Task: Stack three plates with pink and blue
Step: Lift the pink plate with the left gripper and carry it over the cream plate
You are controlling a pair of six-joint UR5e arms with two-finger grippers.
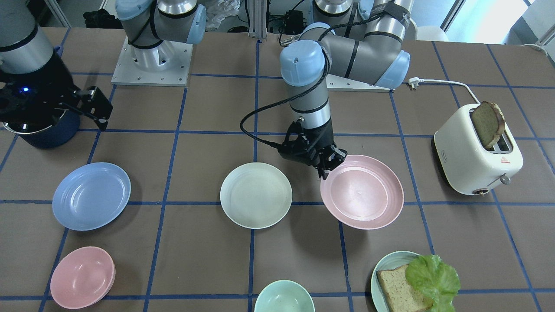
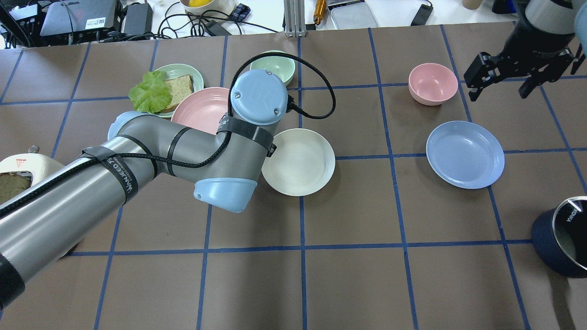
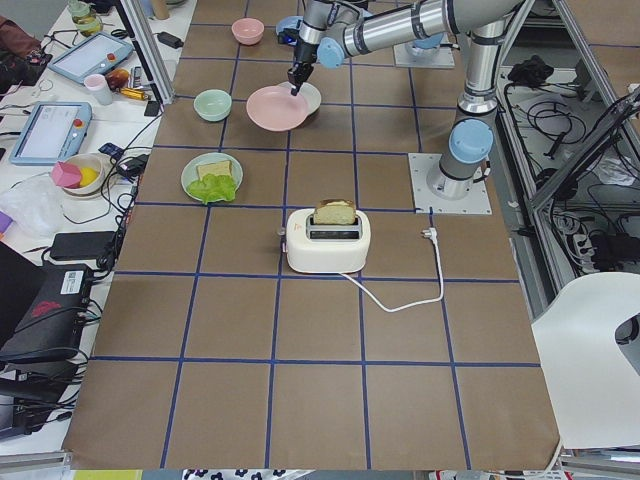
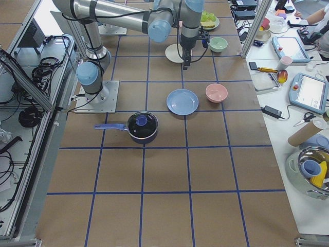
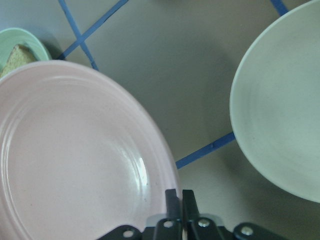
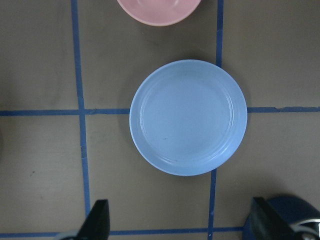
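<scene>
My gripper will lower the light blue plate (image 1: 91, 196), and that plate should then hide nearly all of the plates beneath. Its round outline matches the cream-white plate's (image 1: 256, 195).
My left gripper (image 1: 328, 168) is shut on the near rim of the pale pink plate (image 1: 362, 192), which it holds tilted just above the table; the wrist view shows the closed fingers (image 5: 179, 202) pinching the pink plate's (image 5: 75, 160) rim. The cream-white plate (image 1: 256, 195) lies flat beside it, toward the table's middle (image 5: 285, 110). The light blue plate (image 1: 91, 196) lies alone on the robot's right side. My right gripper (image 2: 499, 94) is open and empty, high above the table, looking down on the blue plate (image 6: 188, 117).
A small pink bowl (image 1: 82, 277) sits beyond the blue plate. A mint bowl (image 1: 284, 298) and a mint plate with bread and lettuce (image 1: 381, 271) lie beyond the pink plate. A toaster (image 1: 475, 156) stands on the left; a dark pot (image 2: 562, 240) on the right.
</scene>
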